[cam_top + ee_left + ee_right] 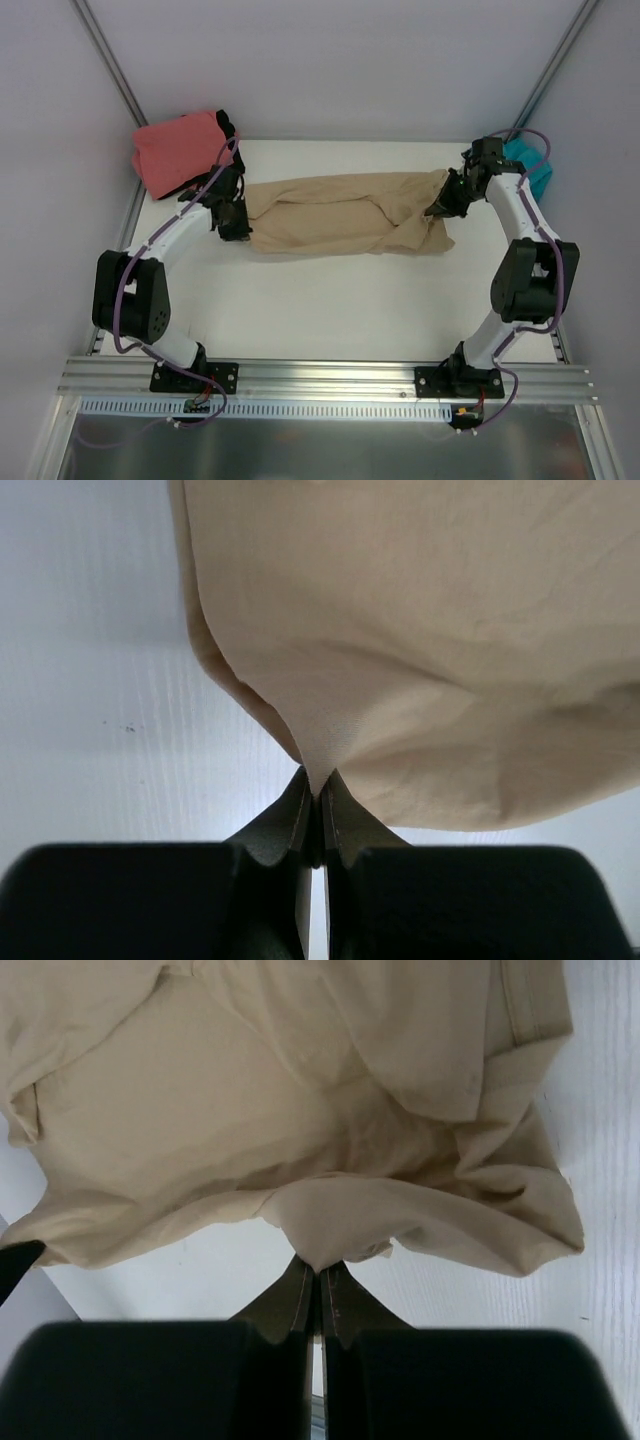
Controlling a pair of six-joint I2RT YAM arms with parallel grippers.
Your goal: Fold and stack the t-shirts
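The tan t-shirt's near edge [325,250] is stretched from gripper to gripper. My right gripper should keep moving its end of that edge toward the t-shirt's far edge [408,175] and let go there.
The tan t-shirt [345,215] lies stretched left to right across the far half of the white table, wrinkled and partly folded. My left gripper [240,226] is shut on its left edge; the left wrist view shows the cloth [420,630] pinched between the fingertips. My right gripper [440,208] is shut on its right end; the right wrist view shows a fold of the tan cloth [300,1090] pinched in the jaws. The coral-pink t-shirt [178,152] lies bunched at the far left corner with the black t-shirt [226,125] beneath it. The teal t-shirt [530,165] sits at the far right, mostly behind the right arm.
The white table [330,300] is bounded by grey walls at the back and sides. An aluminium rail [320,378] carries both arm bases at the near edge.
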